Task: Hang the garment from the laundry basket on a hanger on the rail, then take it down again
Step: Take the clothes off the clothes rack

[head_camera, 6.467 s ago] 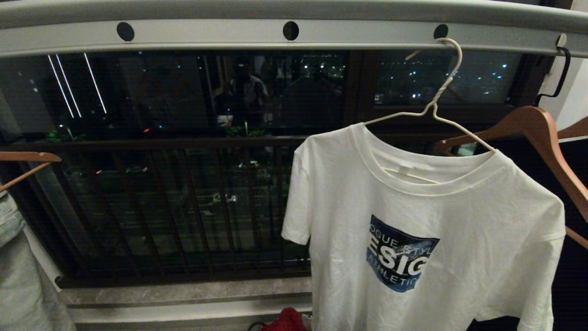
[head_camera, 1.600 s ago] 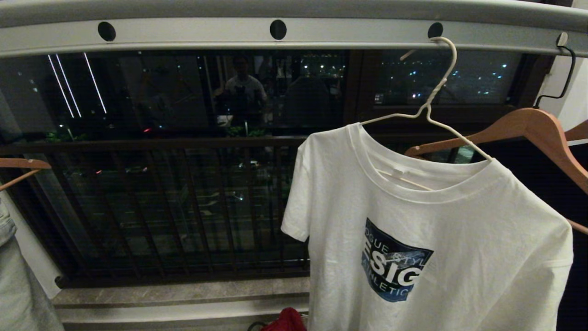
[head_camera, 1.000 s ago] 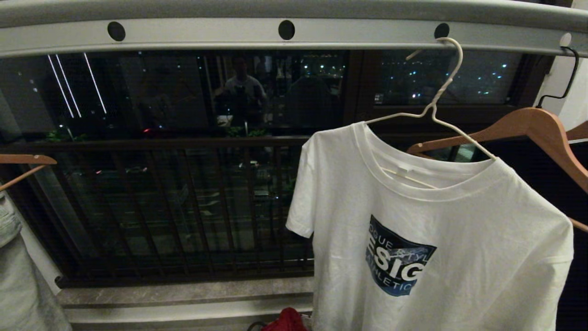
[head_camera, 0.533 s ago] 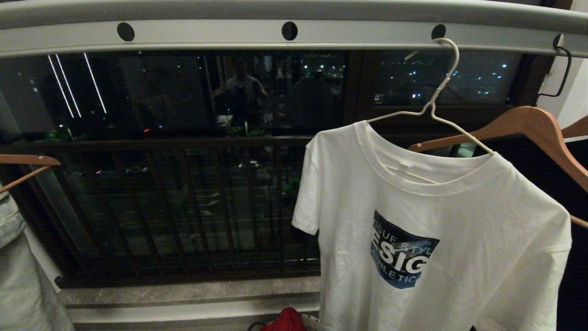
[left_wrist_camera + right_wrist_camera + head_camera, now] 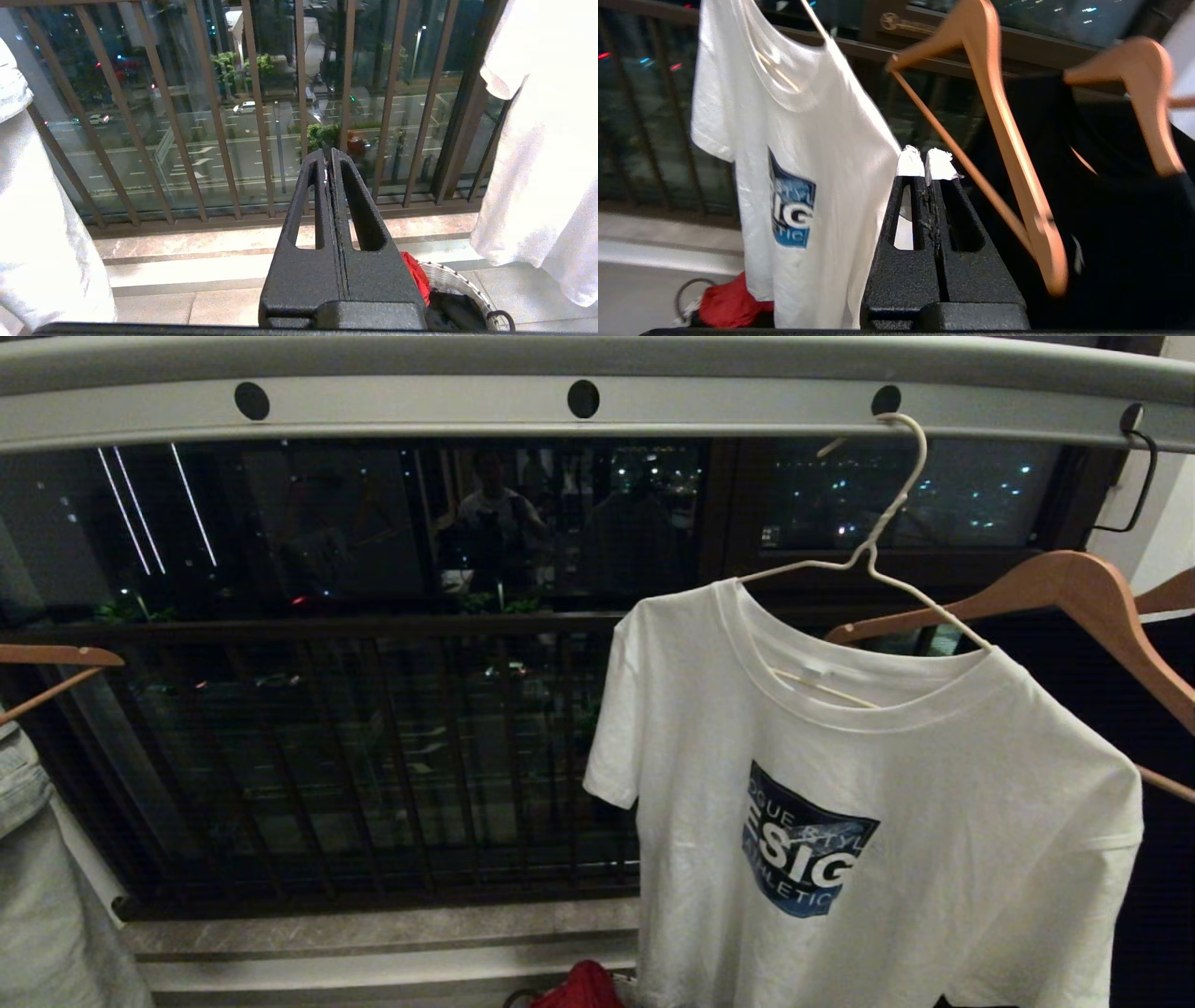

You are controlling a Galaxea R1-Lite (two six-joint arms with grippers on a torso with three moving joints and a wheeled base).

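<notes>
My right gripper should keep moving up toward the neck (image 5: 875, 538) and open its shut fingers so that they are on both sides of it, because the wire hanger's twisted neck (image 5: 890, 515) stands free above the garment's collar.
The garment (image 5: 934, 775), a white T-shirt with a blue shield print, hangs on the thin white wire hanger (image 5: 878, 546). The hanger's hook sits in a hole of the pale grey rail (image 5: 420, 409). In the right wrist view my right gripper (image 5: 926, 161) is shut and empty. Its white-taped tips stand just beside the garment's (image 5: 798, 140) side edge, between it and a wooden hanger. My left gripper (image 5: 328, 156) is shut and empty, low down, pointing at the balcony bars. The laundry basket (image 5: 455, 282) stands on the floor under the shirt. Neither gripper shows in the head view.
Thick brown wooden hangers (image 5: 1074, 593) hang right of the shirt, one carrying a black garment (image 5: 1111, 224). A pale garment (image 5: 37, 896) hangs at far left. Dark balcony bars (image 5: 373, 756) and a stone ledge (image 5: 373, 929) lie behind. A red cloth (image 5: 418, 275) lies in the basket.
The rail has shifted a little from side to side. The shirt stays on the rail and sways slightly.
</notes>
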